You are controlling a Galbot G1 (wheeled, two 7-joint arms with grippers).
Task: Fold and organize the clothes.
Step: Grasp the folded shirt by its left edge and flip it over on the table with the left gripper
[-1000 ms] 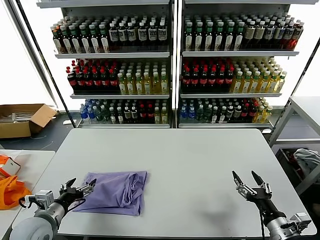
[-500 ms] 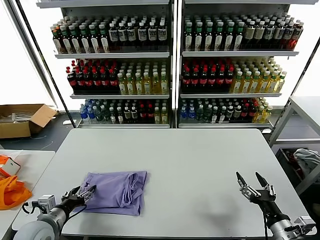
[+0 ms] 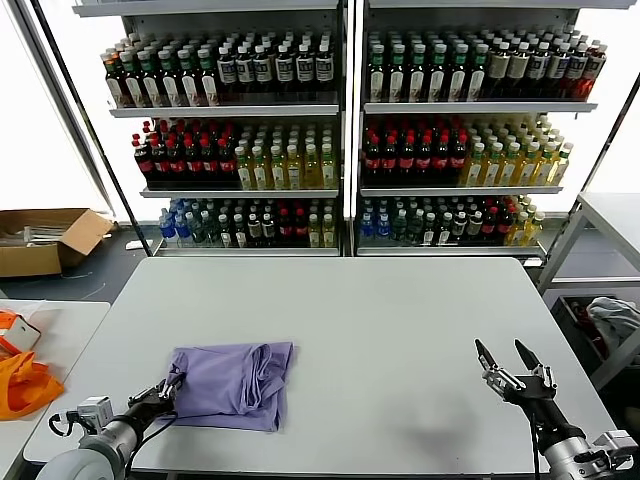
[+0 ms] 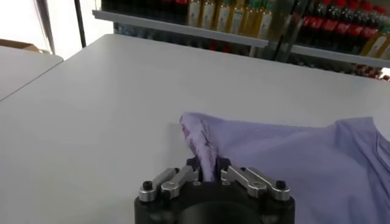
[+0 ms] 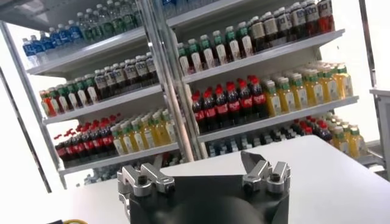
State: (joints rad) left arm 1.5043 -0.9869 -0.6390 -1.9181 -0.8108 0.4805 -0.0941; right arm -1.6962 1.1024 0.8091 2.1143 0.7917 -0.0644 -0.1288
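Observation:
The lavender T-shirt lies print side down (image 4: pixel 189 133), and my left gripper is on its edge. Next, I swing that edge across the shirt (image 3: pixel 278 385) so that the print faces up.
A folded lavender T-shirt (image 3: pixel 232 384) lies on the grey table (image 3: pixel 400 320) at the front left. My left gripper (image 3: pixel 168 389) is low at the shirt's left edge, shut on a pinched-up ridge of the fabric. In the left wrist view the lavender T-shirt (image 4: pixel 292 158) spreads away from the left gripper (image 4: pixel 207 171), and a fold of it runs up between the closed fingers. My right gripper (image 3: pixel 507 360) hovers open over the table's front right, holding nothing. In the right wrist view the right gripper (image 5: pixel 204 163) has its fingers wide apart.
Two shelving units of bottled drinks (image 3: pixel 345 130) stand behind the table. A side table (image 3: pixel 50 340) at the left bears a bright orange fabric item (image 3: pixel 22 385). A cardboard box (image 3: pixel 45 238) sits on the floor at far left, and a rack (image 3: pixel 600 250) with a grey-white cloth (image 3: pixel 615 318) stands at right.
My left gripper has dropped lower and closed from wide open onto the shirt's left edge. The right gripper has risen slightly and stays open.

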